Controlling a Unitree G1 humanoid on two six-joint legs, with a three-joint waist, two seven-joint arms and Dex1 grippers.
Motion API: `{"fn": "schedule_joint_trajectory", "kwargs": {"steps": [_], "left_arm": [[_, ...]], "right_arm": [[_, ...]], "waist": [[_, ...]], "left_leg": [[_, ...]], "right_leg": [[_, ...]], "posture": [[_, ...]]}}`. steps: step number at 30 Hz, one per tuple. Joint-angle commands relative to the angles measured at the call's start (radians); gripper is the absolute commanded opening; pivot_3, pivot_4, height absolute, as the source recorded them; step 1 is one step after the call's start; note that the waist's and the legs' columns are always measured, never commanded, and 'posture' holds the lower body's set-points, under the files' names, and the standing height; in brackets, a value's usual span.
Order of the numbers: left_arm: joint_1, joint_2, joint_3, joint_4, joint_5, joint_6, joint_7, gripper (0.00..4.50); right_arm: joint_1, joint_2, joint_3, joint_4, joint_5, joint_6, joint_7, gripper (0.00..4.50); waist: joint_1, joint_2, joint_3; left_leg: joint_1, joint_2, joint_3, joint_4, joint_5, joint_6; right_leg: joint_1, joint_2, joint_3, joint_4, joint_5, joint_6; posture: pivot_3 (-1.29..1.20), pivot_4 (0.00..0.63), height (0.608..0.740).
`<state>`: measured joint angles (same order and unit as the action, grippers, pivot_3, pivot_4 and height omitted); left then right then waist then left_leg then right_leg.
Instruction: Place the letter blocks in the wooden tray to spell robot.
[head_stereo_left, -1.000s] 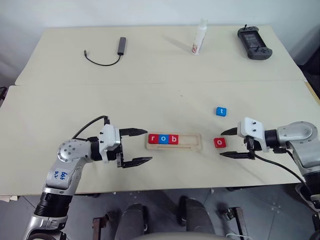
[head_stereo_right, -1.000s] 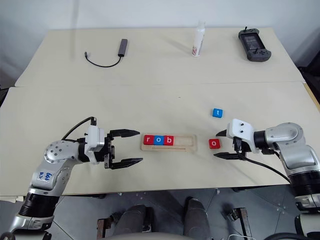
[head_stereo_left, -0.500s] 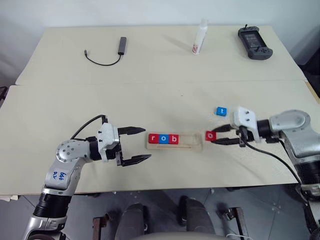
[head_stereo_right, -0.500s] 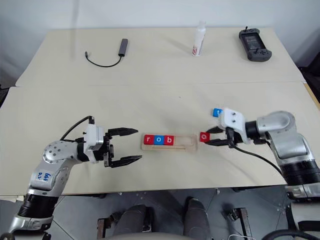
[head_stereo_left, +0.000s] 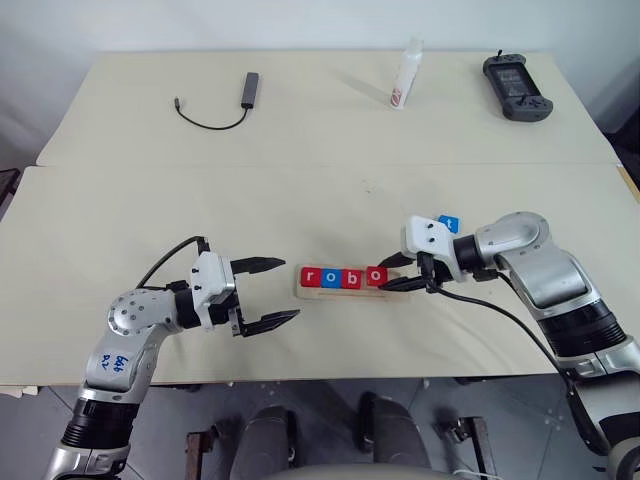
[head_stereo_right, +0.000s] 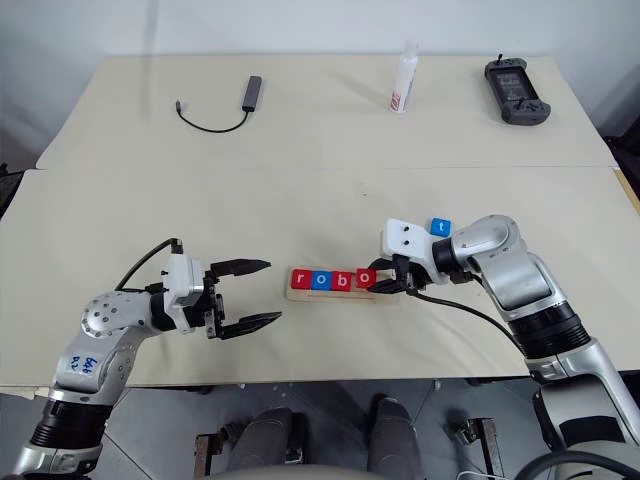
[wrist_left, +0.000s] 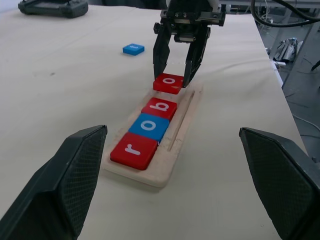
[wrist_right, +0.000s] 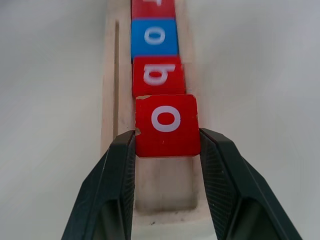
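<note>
Next, my right gripper opens, closes and pushes the block (head_stereo_left: 376, 276) down, because the red o block (wrist_right: 167, 125) is higher than the b and my fingers are over the tray's rims.
The wooden tray (head_stereo_left: 392, 293) lies near the table's front, and in its recess sit a red r (head_stereo_left: 309, 277), a blue o (head_stereo_left: 331, 277) and a red b (head_stereo_left: 352, 277) side by side. My right gripper (head_stereo_left: 386, 275) is shut on a red o block (wrist_right: 167, 125). It holds that block over the fourth place, right beside the b. Whether the block rests on the tray floor I cannot tell. The blue t block (head_stereo_left: 450, 223) lies on the table behind my right wrist. Left of the tray, apart from it, my left gripper (head_stereo_left: 289, 290) stands open and empty.
At the table's far side lie a black cable with an adapter (head_stereo_left: 225, 105), a white bottle (head_stereo_left: 404, 75) and a black controller (head_stereo_left: 517, 85). A seam between two tabletops (head_stereo_left: 200, 166) runs across the middle.
My right gripper closed on the red o block, which lay on the table right of the tray, and carried it left over the tray. The left gripper stayed put.
</note>
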<state>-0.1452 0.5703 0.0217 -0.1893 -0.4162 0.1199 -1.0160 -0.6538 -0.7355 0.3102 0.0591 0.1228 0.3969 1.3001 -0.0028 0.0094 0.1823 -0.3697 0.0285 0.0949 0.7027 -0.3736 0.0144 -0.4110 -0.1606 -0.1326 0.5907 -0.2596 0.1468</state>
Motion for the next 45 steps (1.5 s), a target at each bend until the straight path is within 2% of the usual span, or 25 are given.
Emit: {"fn": "schedule_joint_trajectory", "kwargs": {"steps": [1, 4, 8, 13, 20, 23, 29, 34, 39, 45], "left_arm": [[0.006, 0.008, 0.016, -0.048, -0.007, -0.011, 0.012, 4.50], [0.007, 0.007, 0.016, -0.048, -0.007, -0.012, 0.017, 4.50], [0.010, 0.008, 0.016, -0.050, -0.008, -0.014, 0.021, 4.50], [0.006, 0.011, 0.018, -0.042, -0.007, -0.017, 0.019, 4.50], [-0.010, 0.002, 0.004, -0.022, -0.002, -0.027, 0.011, 4.50], [-0.021, 0.001, -0.001, -0.014, -0.002, -0.028, 0.009, 4.50], [-0.034, 0.001, -0.002, -0.003, -0.001, -0.029, 0.004, 4.50], [-0.031, -0.001, 0.000, -0.010, 0.001, -0.026, 0.013, 4.50], [-0.023, 0.001, 0.005, -0.018, -0.002, -0.023, 0.019, 4.50], [-0.028, 0.000, 0.005, -0.016, -0.002, -0.023, 0.024, 4.50]], "right_arm": [[-0.011, 0.010, -0.002, -0.008, -0.006, 0.006, -0.010, 1.46], [-0.007, 0.019, 0.005, -0.004, -0.014, 0.013, -0.015, 1.46], [-0.004, 0.032, 0.005, -0.012, -0.015, 0.032, -0.027, 2.79], [0.017, -0.010, -0.052, -0.071, 0.048, 0.061, 0.017, 4.45], [0.039, -0.009, -0.140, -0.042, 0.088, 0.017, -0.028, 4.45], [0.015, 0.027, -0.160, 0.010, 0.080, 0.011, -0.089, 3.85], [-0.014, 0.065, -0.122, 0.093, 0.016, -0.069, -0.145, 1.77], [0.010, 0.081, -0.082, 0.054, 0.012, -0.055, -0.123, 0.09], [0.023, 0.097, -0.080, 0.010, 0.039, 0.015, -0.128, 0.01], [0.037, 0.095, -0.079, -0.008, 0.033, 0.013, -0.133, 0.01]], "waist": [[0.001, 0.000, 0.000], [0.000, 0.000, 0.000], [0.000, 0.000, 0.000], [0.001, 0.000, 0.000], [0.000, 0.000, 0.000], [0.000, 0.000, 0.000], [-0.001, 0.000, 0.000], [-0.001, 0.000, 0.000], [-0.001, 0.000, 0.000], [-0.001, 0.000, 0.000]], "left_leg": [[0.000, 0.000, 0.000, 0.000, 0.000, 0.000], [0.000, 0.000, 0.000, 0.000, 0.000, 0.000], [0.000, 0.000, 0.000, 0.000, 0.000, 0.000], [0.000, 0.000, 0.000, 0.000, 0.000, 0.000], [0.000, 0.000, 0.000, 0.000, 0.000, 0.000], [0.000, 0.000, 0.000, 0.000, 0.000, 0.000], [0.000, 0.000, 0.001, 0.000, 0.000, 0.000], [0.000, 0.000, 0.001, 0.000, 0.000, 0.000], [0.000, 0.000, 0.000, 0.000, 0.000, 0.000], [0.000, 0.000, 0.000, 0.000, 0.000, 0.000]], "right_leg": [[0.000, 0.000, 0.000, 0.000, 0.000, 0.000], [0.000, 0.000, 0.000, 0.000, 0.000, 0.000], [0.000, 0.000, 0.000, 0.000, 0.000, 0.000], [0.000, 0.000, 0.000, 0.000, 0.000, 0.000], [0.000, 0.000, 0.000, 0.000, 0.000, 0.000], [0.000, 0.000, 0.000, 0.000, 0.000, 0.000], [0.000, 0.000, 0.000, 0.000, 0.000, 0.000], [0.000, 0.000, 0.000, 0.000, 0.000, 0.000], [0.000, 0.000, 0.000, 0.000, 0.000, 0.000], [0.000, 0.000, 0.000, 0.000, 0.000, 0.000]], "posture": [[0.00, 0.150, 0.740], [0.00, 0.150, 0.740], [0.00, 0.150, 0.740], [0.00, 0.150, 0.740], [0.00, 0.150, 0.740], [0.00, 0.150, 0.740], [0.00, 0.150, 0.740], [0.00, 0.150, 0.740], [0.00, 0.150, 0.740], [0.00, 0.150, 0.740]]}}
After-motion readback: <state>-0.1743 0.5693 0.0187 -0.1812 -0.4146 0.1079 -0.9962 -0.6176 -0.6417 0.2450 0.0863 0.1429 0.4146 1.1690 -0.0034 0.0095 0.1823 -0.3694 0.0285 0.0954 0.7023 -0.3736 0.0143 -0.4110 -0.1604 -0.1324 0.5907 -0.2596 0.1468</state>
